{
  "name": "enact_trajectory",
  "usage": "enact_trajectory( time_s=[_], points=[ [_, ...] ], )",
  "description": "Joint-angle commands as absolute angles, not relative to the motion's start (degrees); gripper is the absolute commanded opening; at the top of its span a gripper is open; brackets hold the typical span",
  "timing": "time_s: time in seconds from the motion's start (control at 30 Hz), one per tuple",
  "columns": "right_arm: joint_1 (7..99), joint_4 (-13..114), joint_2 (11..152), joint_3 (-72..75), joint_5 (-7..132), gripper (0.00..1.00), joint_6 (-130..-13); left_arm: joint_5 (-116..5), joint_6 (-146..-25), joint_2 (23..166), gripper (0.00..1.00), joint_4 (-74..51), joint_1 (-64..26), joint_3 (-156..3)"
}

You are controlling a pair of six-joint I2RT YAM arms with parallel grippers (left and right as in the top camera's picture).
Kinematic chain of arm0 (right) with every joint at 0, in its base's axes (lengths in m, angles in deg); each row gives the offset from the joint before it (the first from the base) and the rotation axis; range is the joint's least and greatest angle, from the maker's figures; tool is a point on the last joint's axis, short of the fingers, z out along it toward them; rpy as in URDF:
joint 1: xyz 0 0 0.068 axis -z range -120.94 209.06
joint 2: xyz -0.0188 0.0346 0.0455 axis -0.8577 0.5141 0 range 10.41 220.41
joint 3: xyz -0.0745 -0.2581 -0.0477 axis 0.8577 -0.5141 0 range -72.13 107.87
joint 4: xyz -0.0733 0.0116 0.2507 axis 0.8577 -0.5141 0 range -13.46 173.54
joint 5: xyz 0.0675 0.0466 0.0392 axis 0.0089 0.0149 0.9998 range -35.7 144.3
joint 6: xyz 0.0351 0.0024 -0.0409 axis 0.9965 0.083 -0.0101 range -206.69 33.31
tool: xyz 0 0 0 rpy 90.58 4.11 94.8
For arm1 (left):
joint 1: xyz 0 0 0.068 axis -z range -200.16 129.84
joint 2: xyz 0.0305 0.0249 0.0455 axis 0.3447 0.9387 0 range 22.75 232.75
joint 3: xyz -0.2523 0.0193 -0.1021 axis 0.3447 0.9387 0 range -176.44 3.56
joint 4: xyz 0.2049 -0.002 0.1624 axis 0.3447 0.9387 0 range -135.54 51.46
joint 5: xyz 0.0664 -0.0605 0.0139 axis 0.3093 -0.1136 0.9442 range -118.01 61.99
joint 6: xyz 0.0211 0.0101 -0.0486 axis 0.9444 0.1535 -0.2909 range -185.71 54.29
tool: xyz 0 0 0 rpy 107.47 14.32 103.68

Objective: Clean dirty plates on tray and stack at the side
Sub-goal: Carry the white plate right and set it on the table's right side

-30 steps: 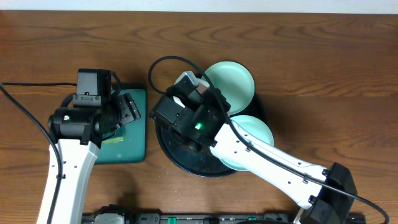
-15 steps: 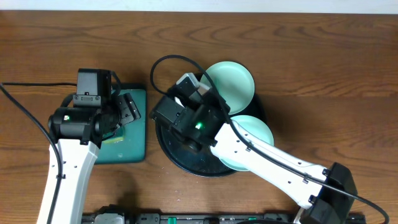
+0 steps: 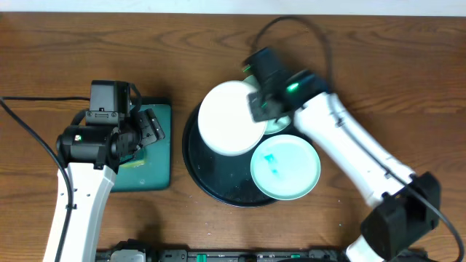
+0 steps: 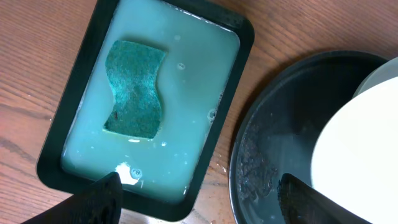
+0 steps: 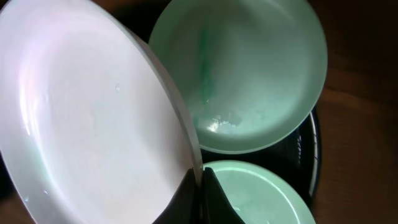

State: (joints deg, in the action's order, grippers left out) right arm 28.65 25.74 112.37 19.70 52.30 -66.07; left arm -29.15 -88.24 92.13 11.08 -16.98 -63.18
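Note:
The white plate's side (image 3: pixel 227 118) is clean and the wood (image 3: pixel 384 104) beyond the mint plates is open, so I should keep moving my right gripper there and let go once the white plate lies flat.
My right gripper (image 3: pixel 256 102) (image 5: pixel 200 182) is shut on the rim of the white plate (image 3: pixel 230 118) (image 5: pixel 87 112) and holds it tilted above the back left of the black round tray (image 3: pixel 195 166) (image 5: pixel 306 155). One mint plate (image 3: pixel 285 166) (image 5: pixel 267 194) with a teal smear lies at the tray's front right. The other mint plate (image 3: pixel 279 125) (image 5: pixel 249 74) lies at the back right, mostly hidden under my right arm in the overhead view. My left gripper (image 3: pixel 149 129) (image 4: pixel 199 205) is open and empty over the rectangular tray. The left wrist view also shows the white plate (image 4: pixel 364 143) and the black tray (image 4: pixel 273 124).
A rectangular black-rimmed tray (image 3: pixel 159 169) (image 4: pixel 244 55) of pale green soapy water stands left of the round tray, with a teal sponge (image 4: pixel 135 88) lying in it. Bare wooden table surrounds both trays. Cables run across the table's left and back.
My right arm has swung from over the tray's left side to the back right, and the white plate now shows, gripped by its rim and raised. The left arm has not moved.

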Motion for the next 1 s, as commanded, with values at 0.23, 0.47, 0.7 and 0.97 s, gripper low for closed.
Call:
enact_trajectory(
  time_s=[0.23, 0.47, 0.7, 0.97],
  points=[
    [57.2, 26.8, 112.1, 20.8, 70.2, 0.01, -61.4, -28.9, -88.8, 92.1, 0.8, 11.3, -16.9, -63.4],
    [73.6, 25.9, 113.4, 20.7, 68.8, 0.01, -61.1, -28.9, -88.8, 92.1, 0.8, 11.3, -16.9, -63.4],
    [83.5, 24.6, 118.8, 20.6, 65.4, 0.01, -61.7, -28.9, -88.8, 92.1, 0.8, 11.3, -16.9, -63.4],
    [88.5, 26.8, 126.4, 20.6, 60.1, 0.01, -62.7, -28.9, -88.8, 92.1, 0.8, 11.4, -16.9, -63.4]
  ],
)
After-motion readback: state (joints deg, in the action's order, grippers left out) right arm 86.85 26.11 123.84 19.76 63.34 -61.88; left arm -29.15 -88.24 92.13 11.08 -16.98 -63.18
